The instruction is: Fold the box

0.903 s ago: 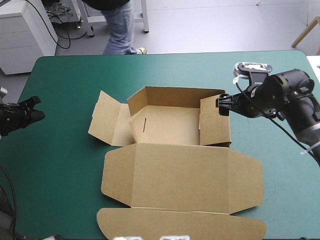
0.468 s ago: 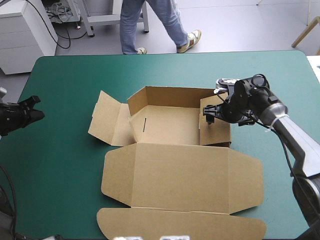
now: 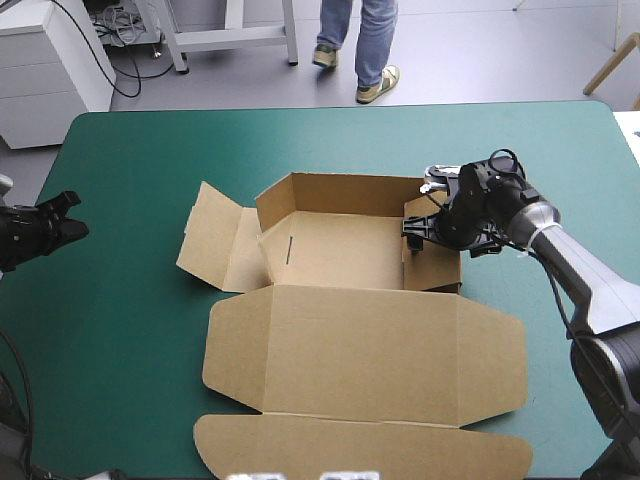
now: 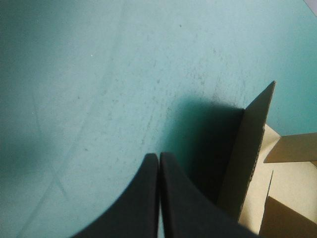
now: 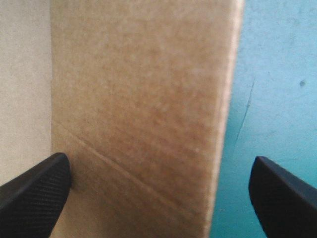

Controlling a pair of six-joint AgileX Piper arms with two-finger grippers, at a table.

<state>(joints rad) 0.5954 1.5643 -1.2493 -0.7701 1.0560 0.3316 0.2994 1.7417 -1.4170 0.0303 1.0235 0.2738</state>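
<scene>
I expect the lid (image 3: pixel 363 352) to trail along with the brown box when I lift the box's raised side, because the lid is joined to the box along a crease (image 3: pixel 360 289).
The brown box (image 3: pixel 330 250) lies mid-table with its back wall and right wall (image 3: pixel 432 250) raised. Its lid (image 3: pixel 360 350) is flat toward the front. My right gripper (image 3: pixel 418 238) is open at the top of the right wall. In the right wrist view the gripper (image 5: pixel 158 166) straddles that wall (image 5: pixel 143 99), one finger inside the box and one outside over the teal-green cover. My left gripper (image 3: pixel 70 225) hovers near the table's left edge, well away from the box. In the left wrist view it (image 4: pixel 158 156) is shut on nothing, with the box's left flap (image 4: pixel 247 158) ahead of it.
The box's left side flap slants up and outward over the teal-green cover (image 3: pixel 120 330). The lid's tuck flap (image 3: pixel 360 450) reaches the table's front edge.
My right gripper has moved left and come down over the box's right wall, which now sits between its fingers. The left arm has not moved.
</scene>
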